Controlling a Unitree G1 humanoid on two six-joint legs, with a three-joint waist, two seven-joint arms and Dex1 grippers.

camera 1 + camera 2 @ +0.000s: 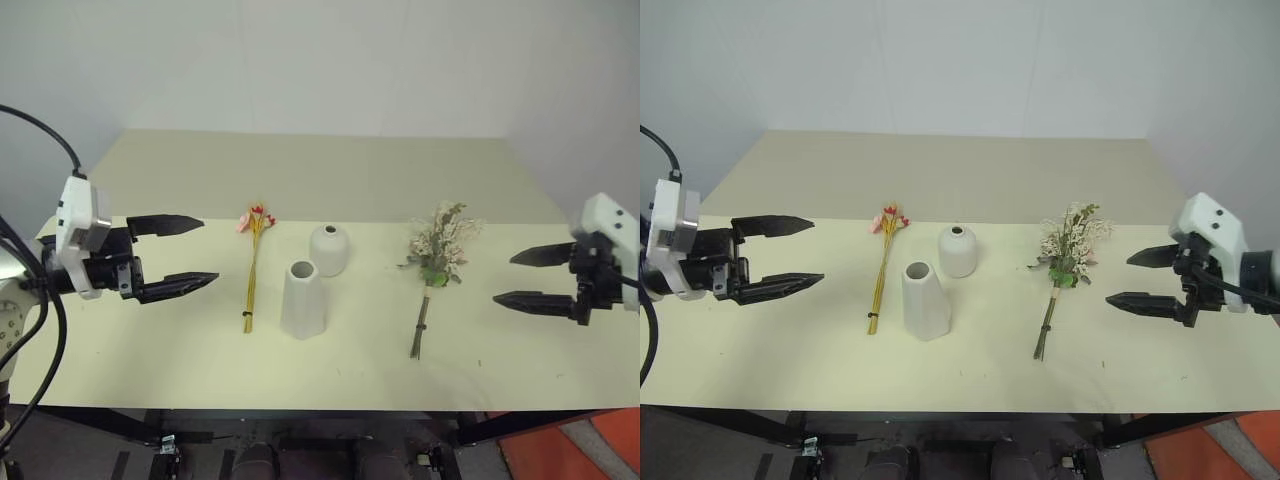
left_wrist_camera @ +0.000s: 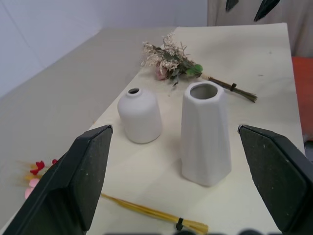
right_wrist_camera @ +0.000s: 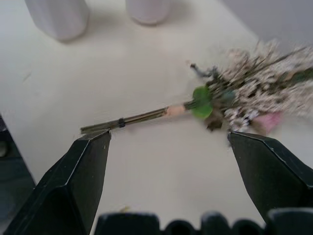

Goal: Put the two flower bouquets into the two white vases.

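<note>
The bushy bouquet's stems (image 1: 420,326) lie clear of both vases, so my right gripper keeps on moving toward the tan wrap (image 1: 428,291) below the green leaves until my fingers close there.
Two white vases stand mid-table: a taller tapered vase (image 1: 302,299) in front and a shorter rounded vase (image 1: 330,249) just behind it. The slim bouquet of yellow stems with red and pink blooms (image 1: 253,266) lies flat to their left. The bushy cream-white bouquet with green leaves (image 1: 435,262) lies flat to their right. My left gripper (image 1: 180,255) hovers open left of the slim bouquet, holding nothing. My right gripper (image 1: 527,277) hovers open right of the bushy bouquet, also holding nothing; its wrist view looks down on that bouquet (image 3: 230,100).
The cream table (image 1: 120,350) has a front edge close to me and a grey wall behind. An orange-red patch of floor (image 1: 590,445) shows at the lower right.
</note>
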